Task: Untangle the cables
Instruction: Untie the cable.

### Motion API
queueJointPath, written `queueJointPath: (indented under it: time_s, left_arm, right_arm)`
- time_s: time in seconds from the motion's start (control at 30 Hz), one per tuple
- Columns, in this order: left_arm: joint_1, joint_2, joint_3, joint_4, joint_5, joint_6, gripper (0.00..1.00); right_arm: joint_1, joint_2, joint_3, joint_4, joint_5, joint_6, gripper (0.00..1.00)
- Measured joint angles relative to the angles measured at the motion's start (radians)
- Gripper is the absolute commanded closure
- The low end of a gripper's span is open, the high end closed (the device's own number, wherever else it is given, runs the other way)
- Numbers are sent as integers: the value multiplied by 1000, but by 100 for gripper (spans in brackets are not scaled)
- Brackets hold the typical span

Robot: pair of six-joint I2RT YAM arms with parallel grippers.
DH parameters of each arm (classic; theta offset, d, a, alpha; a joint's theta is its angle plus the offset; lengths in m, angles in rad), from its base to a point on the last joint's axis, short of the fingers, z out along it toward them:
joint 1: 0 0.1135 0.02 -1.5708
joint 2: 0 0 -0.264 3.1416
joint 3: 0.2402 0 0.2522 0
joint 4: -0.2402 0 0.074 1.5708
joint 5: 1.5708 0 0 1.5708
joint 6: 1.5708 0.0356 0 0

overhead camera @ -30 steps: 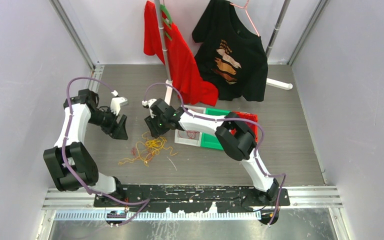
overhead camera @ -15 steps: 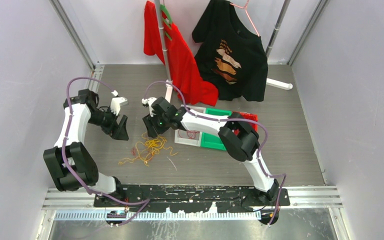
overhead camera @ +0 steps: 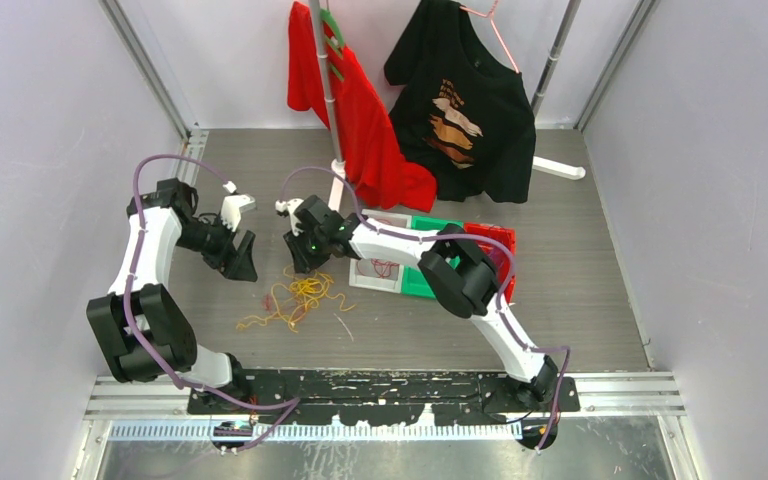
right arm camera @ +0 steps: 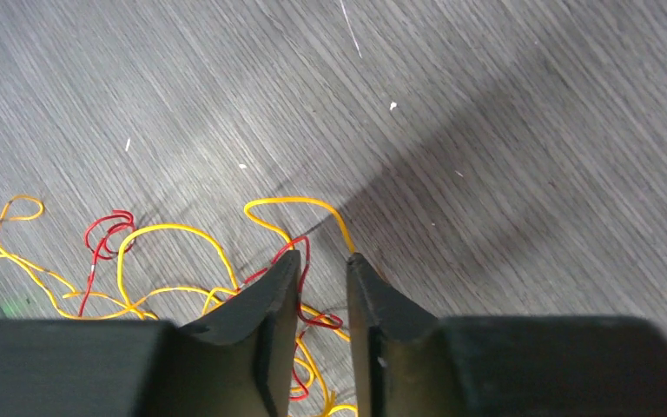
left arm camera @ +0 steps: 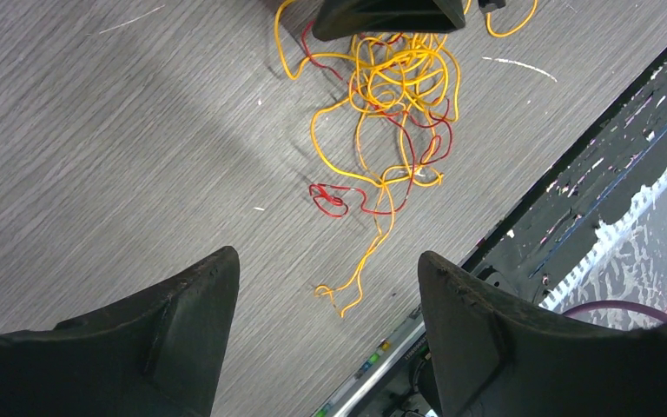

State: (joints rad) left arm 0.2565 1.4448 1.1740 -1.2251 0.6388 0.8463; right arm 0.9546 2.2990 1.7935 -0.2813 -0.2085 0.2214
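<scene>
The red cable weaves through the yellow coils, so the robot's right gripper should lift the red loop free and pass it to the left gripper.
The cables lie as a loose tangle of thin yellow and red wires on the grey table, between the two arms. In the left wrist view the cables spread ahead of my left gripper, which hangs open and wide with nothing between its fingers. My left gripper sits to the left of the tangle. My right gripper is down at the tangle's far edge. In the right wrist view my right gripper shows a narrow gap, with a red and a yellow cable running into it, unclamped.
White, green and red trays lie right of the tangle under the right arm. A red shirt and a black shirt hang from a rack at the back. The black base rail runs along the near edge.
The right gripper has shifted slightly left over the tangle's far edge and its jaws have narrowed. The left arm has stayed put.
</scene>
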Motion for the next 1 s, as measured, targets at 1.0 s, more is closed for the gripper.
queueJointPath:
  time_s: [1.0]
  left_arm:
    - [0, -39, 131, -102, 206, 0, 26]
  right_arm:
    - [0, -378, -77, 119, -86, 55, 99]
